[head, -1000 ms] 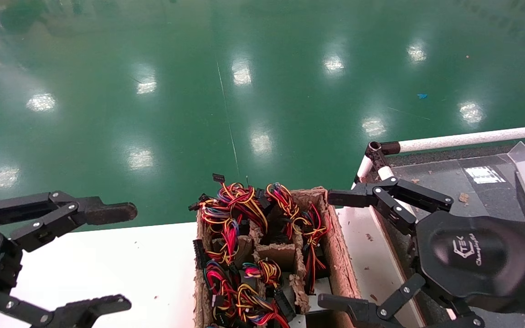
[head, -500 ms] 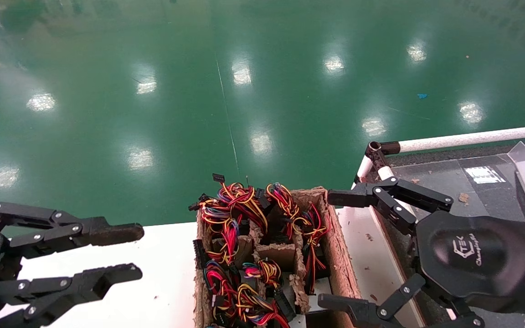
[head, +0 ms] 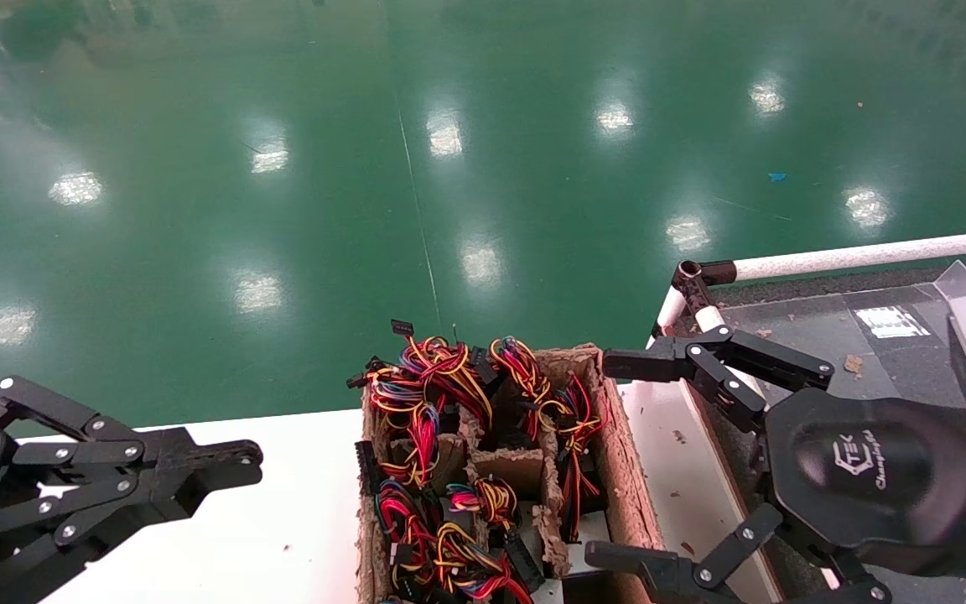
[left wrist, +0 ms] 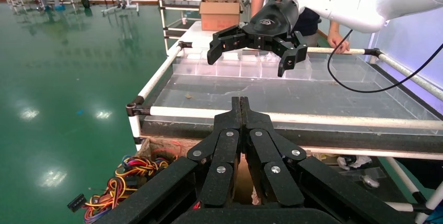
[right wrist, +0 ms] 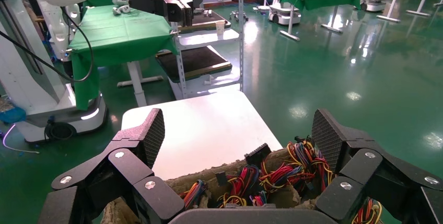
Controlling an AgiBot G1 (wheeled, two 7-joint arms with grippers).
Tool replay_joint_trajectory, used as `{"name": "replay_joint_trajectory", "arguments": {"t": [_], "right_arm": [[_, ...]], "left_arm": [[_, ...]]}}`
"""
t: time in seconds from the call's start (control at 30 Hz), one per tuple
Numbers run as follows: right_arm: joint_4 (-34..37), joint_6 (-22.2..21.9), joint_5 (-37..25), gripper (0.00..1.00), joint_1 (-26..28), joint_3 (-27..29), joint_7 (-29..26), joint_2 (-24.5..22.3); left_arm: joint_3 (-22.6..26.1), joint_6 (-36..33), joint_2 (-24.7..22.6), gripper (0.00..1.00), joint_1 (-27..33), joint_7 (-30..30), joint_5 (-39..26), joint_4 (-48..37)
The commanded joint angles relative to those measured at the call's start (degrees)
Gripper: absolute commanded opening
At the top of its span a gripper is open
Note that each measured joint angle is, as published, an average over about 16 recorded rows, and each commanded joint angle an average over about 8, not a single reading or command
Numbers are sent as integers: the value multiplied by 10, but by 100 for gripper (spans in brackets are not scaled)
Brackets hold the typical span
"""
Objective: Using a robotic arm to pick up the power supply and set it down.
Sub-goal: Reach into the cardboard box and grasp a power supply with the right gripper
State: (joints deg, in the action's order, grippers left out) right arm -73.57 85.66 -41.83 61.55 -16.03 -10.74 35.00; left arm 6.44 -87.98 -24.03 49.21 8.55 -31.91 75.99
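Note:
The power supply [head: 595, 527] will come up hanging at a tilt when I lift the wires [head: 575, 465], because they run down into the cell by a grey edge.
A brown cardboard crate [head: 620, 470] at the table's front holds bundles of red, yellow and black wires [head: 428, 382]. The power supply's grey body is hidden down in the cells. The robotic arm's gripper, my right gripper [head: 605, 460], hangs open just right of the crate with nothing between its fingers. Its palm carries a white logo [head: 856, 460]. The right wrist view looks past the open right gripper [right wrist: 240, 136] at the wires [right wrist: 277, 174] below. My left gripper [head: 250, 457] is shut on nothing over the white table, left of the crate. Its closed fingertips [left wrist: 241, 104] meet flush.
The white table [head: 282, 503] lies left of the crate. To the right stands a rack with white tubes [head: 869, 251] and a dark tray [head: 818, 323]. Clear bins [left wrist: 235, 67] and a cardboard box [left wrist: 219, 14] sit farther along it. Green floor lies beyond.
My left gripper has gone from wide open to fully shut, empty, staying left of the crate. The right gripper has not moved.

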Motion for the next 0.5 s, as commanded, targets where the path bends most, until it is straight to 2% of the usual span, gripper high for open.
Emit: {"name": "replay_joint_trajectory", "arguments": {"t": [0.03, 0.5], "right_arm": [[0, 0, 0, 100, 0, 0, 0, 0], [3, -2, -4, 100, 3, -2, 0, 2]], "left_arm": [[0, 0, 0, 99, 0, 0, 0, 0], [1, -1, 0, 100, 1, -1, 0, -3]]}}
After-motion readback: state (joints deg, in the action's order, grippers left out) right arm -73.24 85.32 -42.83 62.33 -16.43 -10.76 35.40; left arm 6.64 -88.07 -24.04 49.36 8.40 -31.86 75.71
